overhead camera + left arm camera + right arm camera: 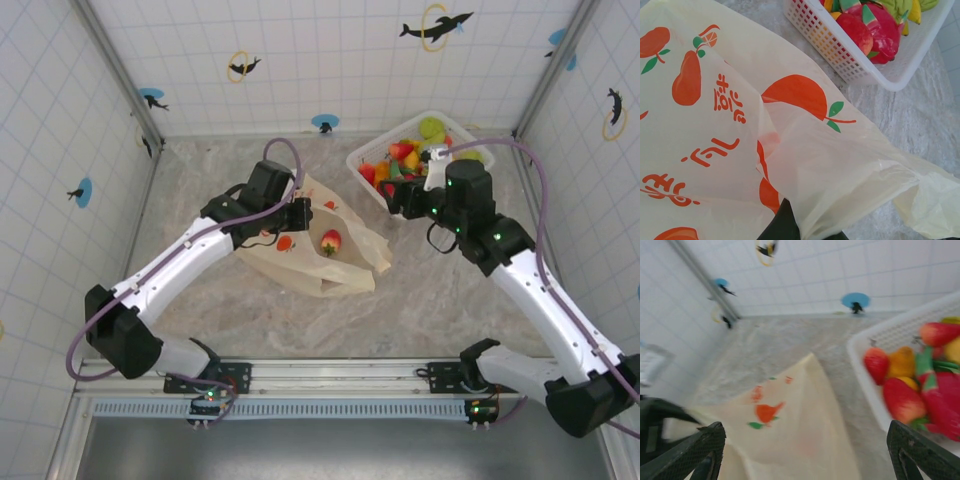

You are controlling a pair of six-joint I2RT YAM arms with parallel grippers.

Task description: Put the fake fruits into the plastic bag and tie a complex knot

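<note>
My right gripper's fingers are wide open and the fruits (905,397) lie uncovered. It should keep moving over the white basket (420,150) until its fingers are around a fruit.
The cream-yellow plastic bag (335,262) with orange fruit prints lies crumpled at the table's middle. A red strawberry (330,241) shows at it, inside or on top I cannot tell. My left gripper (300,215) stands over the bag's far-left part. In the left wrist view its dark fingers (782,225) pinch a fold of the bag (830,165). The other fake fruits (405,158) are piled in the white basket (365,160). My right gripper (398,198) hovers at the basket's near-left corner, open and holding nothing, with its fingers (695,455) spread wide to the right of the bag (795,435).
The white lattice basket (865,75) stands at the back right, close to the bag's right side. Red and orange fruits (902,400) fill it, and its near rim (865,385) is just by the right gripper. Tiled walls enclose the marble table (450,300).
</note>
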